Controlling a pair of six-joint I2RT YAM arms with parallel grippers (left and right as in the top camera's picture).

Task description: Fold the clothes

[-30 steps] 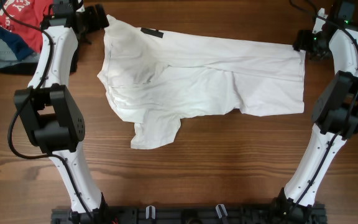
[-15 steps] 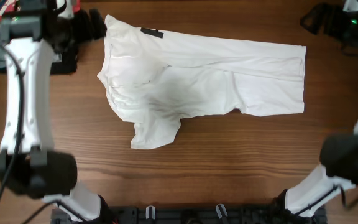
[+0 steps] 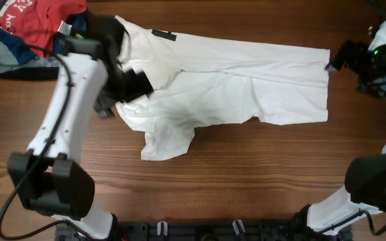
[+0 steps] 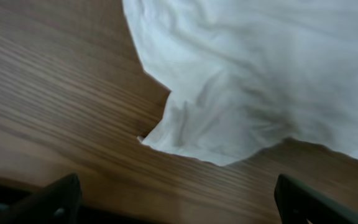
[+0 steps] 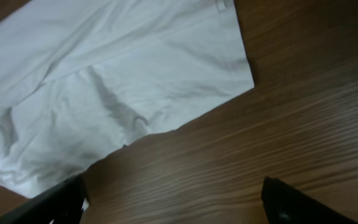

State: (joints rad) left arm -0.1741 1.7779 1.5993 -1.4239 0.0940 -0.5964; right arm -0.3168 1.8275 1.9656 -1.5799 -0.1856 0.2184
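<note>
The white garment's near corner [image 4: 188, 130] is limp and creased, so I expect the white garment to gather up at the robot's left gripper and come to rest in wrinkles when the robot folds it over.
The clothes [image 3: 246, 80] are one large white garment spread flat across the far half of the table, with a small black label [image 3: 163, 33] near its top left. My left gripper [image 3: 139, 86] hovers over the garment's left part. In the left wrist view it [image 4: 182, 208] is open above bare wood, and a rumpled white edge [image 4: 229, 112] lies ahead. My right gripper [image 3: 334, 60] sits just off the garment's right edge. It is open [image 5: 173, 208] over wood, with the garment's corner [image 5: 241, 74] ahead and nothing between its fingers.
A pile of red, blue and grey clothes [image 3: 19, 30] lies at the far left corner. The wooden table [image 3: 246, 181] is bare along the near side. Both arm bases stand at the front edge.
My left arm has swung from the far left corner in over the garment's left side. The right gripper has risen up and away from the garment's right edge. The garment has not moved.
</note>
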